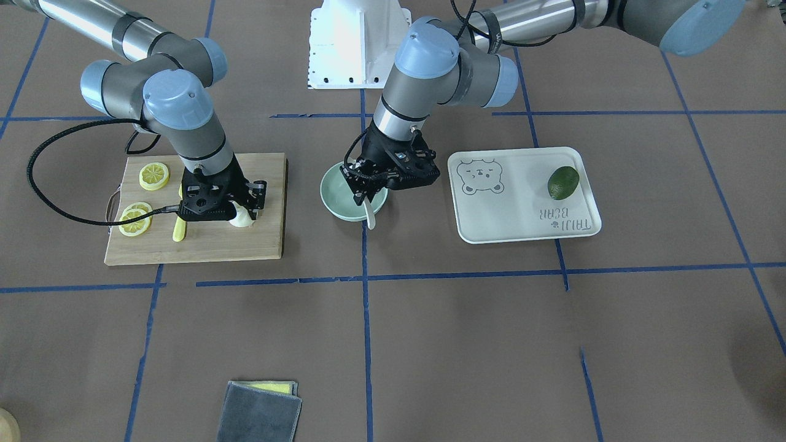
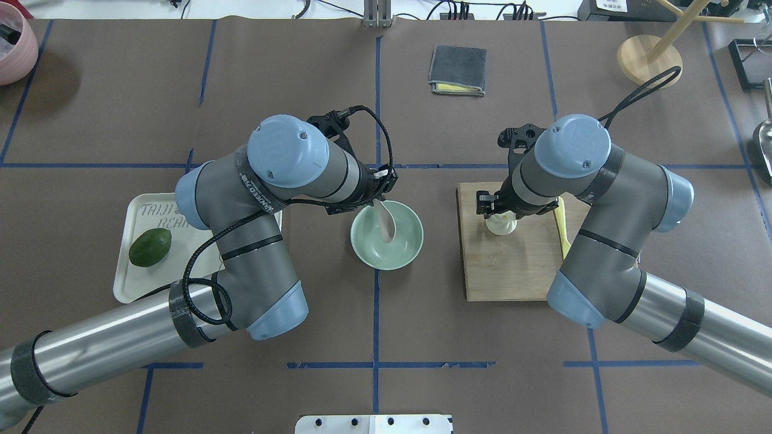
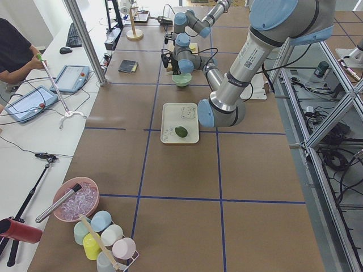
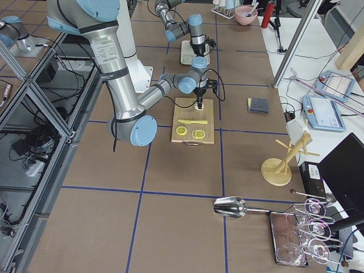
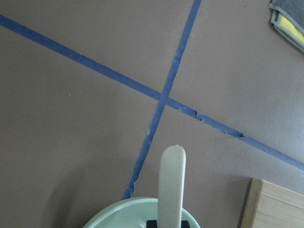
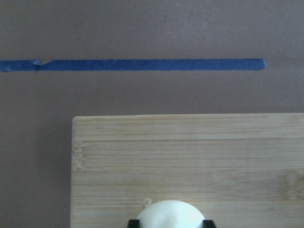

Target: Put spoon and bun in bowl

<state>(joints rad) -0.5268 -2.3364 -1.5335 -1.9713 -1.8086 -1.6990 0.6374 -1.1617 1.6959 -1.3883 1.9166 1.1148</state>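
Left gripper covers garlic's bowl; it should release spoon there, clear before right gripper brings garlic.
The pale mint-green bowl (image 2: pixel 405 253) stands at the table's middle. My left gripper (image 2: pixel 377 202) is shut on the whitish spoon (image 2: pixel 385 224) and holds it steeply, its lower end down inside the bowl; the spoon also shows in the front view (image 1: pixel 369 213) and the left wrist view (image 5: pixel 172 183). The white garlic (image 2: pixel 502 225) sits on the wooden cutting board (image 2: pixel 512 271). My right gripper (image 2: pixel 500 216) is down over the garlic, and its fingertips (image 6: pixel 133 222) press both sides of the garlic (image 6: pixel 171 213).
Lemon slices (image 1: pixel 153 175) and a yellow knife (image 1: pixel 178 230) lie on the board beside the right gripper. A white bear-print tray (image 2: pixel 123 283) with a green fruit (image 2: pixel 150 247) stands on the left. A grey cloth (image 2: pixel 458 69) lies at the far side.
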